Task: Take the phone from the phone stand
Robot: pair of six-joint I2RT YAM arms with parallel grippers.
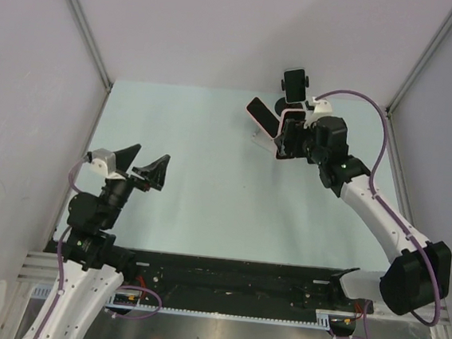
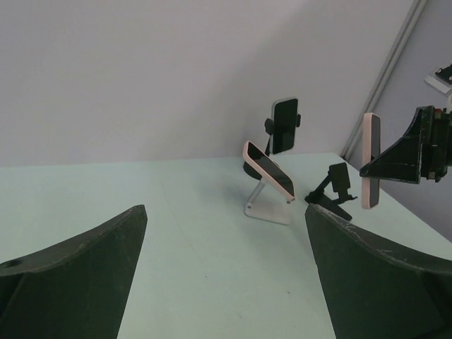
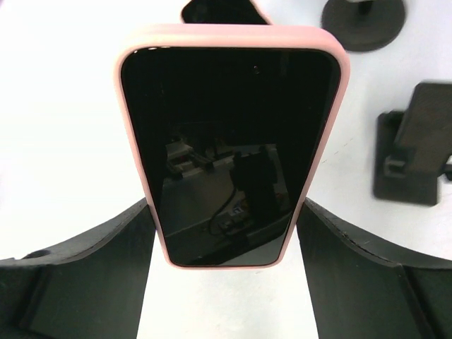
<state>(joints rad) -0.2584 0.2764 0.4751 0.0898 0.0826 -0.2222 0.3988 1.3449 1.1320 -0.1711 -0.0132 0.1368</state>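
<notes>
I should keep moving my left gripper toward the pink-cased phone's loose lower end until its fingers close there, because the phone's thin edge faces the open fingers.
My right gripper is shut on a pink-cased phone with a dark screen, one finger on each long side. In the left wrist view the phone hangs upright in the air, above and to the right of a small empty black stand. That stand shows in the right wrist view to the phone's right. My left gripper is open and empty over the left side of the table, far from the phones.
A second phone leans on a white stand left of my right gripper. A third phone sits in a black clamp stand by the back wall. Walls close the table on three sides.
</notes>
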